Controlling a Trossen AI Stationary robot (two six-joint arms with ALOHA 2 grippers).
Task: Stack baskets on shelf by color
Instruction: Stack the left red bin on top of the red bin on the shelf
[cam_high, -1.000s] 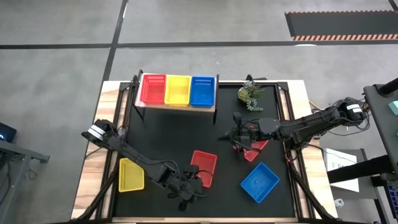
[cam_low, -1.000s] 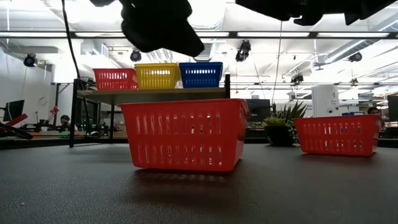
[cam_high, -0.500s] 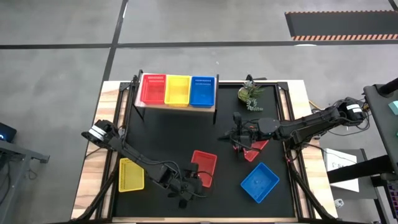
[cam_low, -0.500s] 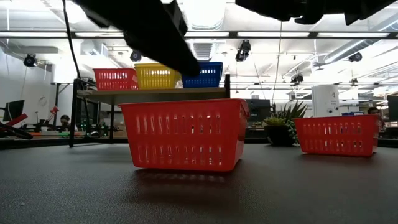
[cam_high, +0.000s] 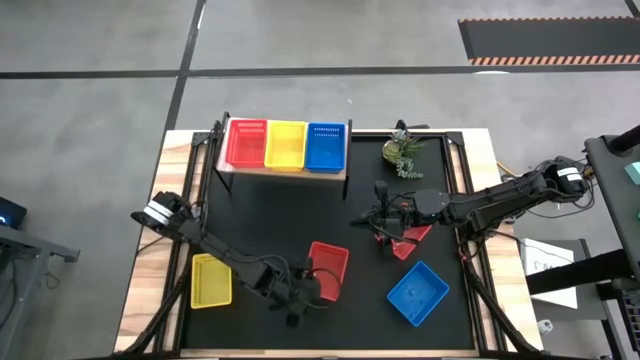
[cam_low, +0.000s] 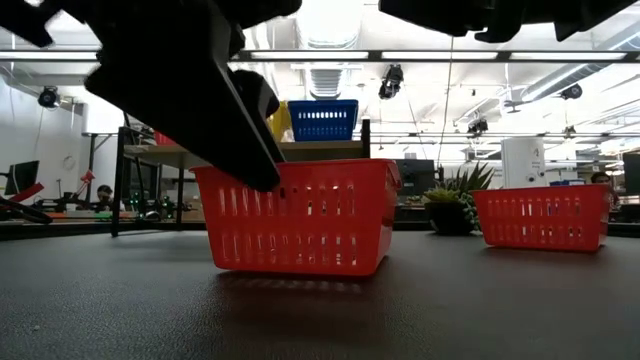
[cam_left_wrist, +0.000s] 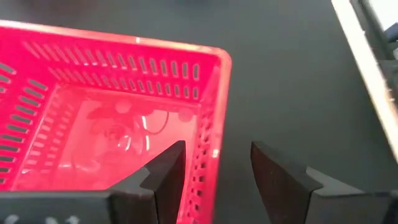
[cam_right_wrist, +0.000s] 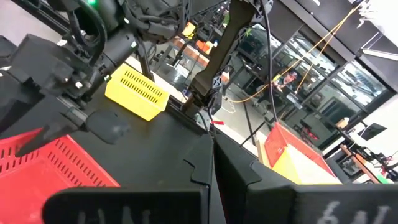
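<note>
My gripper will lower this red basket (cam_high: 328, 265) into the shelf's red basket, and it will nest inside because the basket's sides (cam_left_wrist: 127, 67) slope in toward a smaller bottom.
A red basket (cam_high: 330, 266) (cam_low: 295, 215) stands flat on the table near its front edge. My left gripper (cam_left_wrist: 214, 177) (cam_high: 303, 291) is open and low at this basket. One finger (cam_left_wrist: 163, 177) is inside it and the other (cam_left_wrist: 281, 180) outside, astride a side wall (cam_left_wrist: 209, 140) near a corner. My right gripper (cam_right_wrist: 212, 168) (cam_high: 384, 226) is shut and hovers high beside a second red basket (cam_high: 413, 240) (cam_low: 540, 216) on the table. The pale-wood shelf (cam_high: 283, 170) carries red (cam_high: 246, 143), yellow (cam_high: 285, 145) and blue (cam_high: 326, 146) baskets. My left gripper comes slanting down from the table's near left with the red basket's side wall (cam_left_wrist: 209, 140) between its open fingers. I cannot tell whether either finger touches the wall. The basket rests on the table.
A yellow basket (cam_high: 211, 281) lies at the table's left front and a blue basket (cam_high: 417, 292) at the right front. A small potted plant (cam_high: 402, 152) stands at the far edge, right of the shelf. The black tabletop (cam_high: 290, 215) between shelf and baskets is bare.
My left gripper has come down from above the red basket to its rim and moved slightly toward it, ending astride the wall. The basket has stayed in place.
</note>
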